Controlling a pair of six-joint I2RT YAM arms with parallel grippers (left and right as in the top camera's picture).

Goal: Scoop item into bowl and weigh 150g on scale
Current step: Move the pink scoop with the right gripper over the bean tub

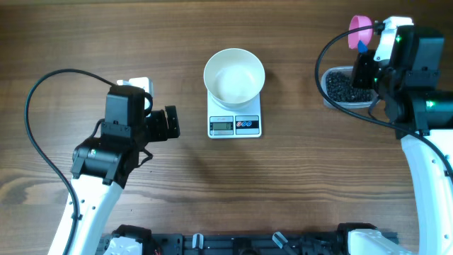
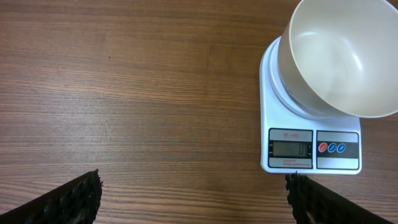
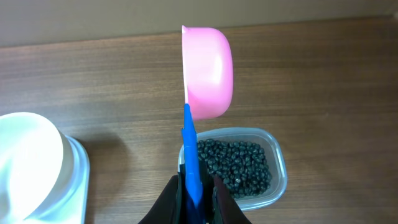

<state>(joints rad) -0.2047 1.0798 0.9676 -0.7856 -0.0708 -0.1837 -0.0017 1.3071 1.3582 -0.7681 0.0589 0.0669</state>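
Next, I pull the scoop back with my right gripper and bring its cup down over the black beans, because the pink scoop's cup hangs high past the tub's far rim.
The white bowl stands empty on the white scale at the table's middle. Small black beans, the item, fill a clear plastic tub at the right. My right gripper is shut on the blue handle of a pink scoop, held above the tub with its cup turned on its side. My left gripper hangs open left of the scale with nothing between its fingers.
Black cables loop from both arms over the wooden table. The arms' bases sit along the front edge.
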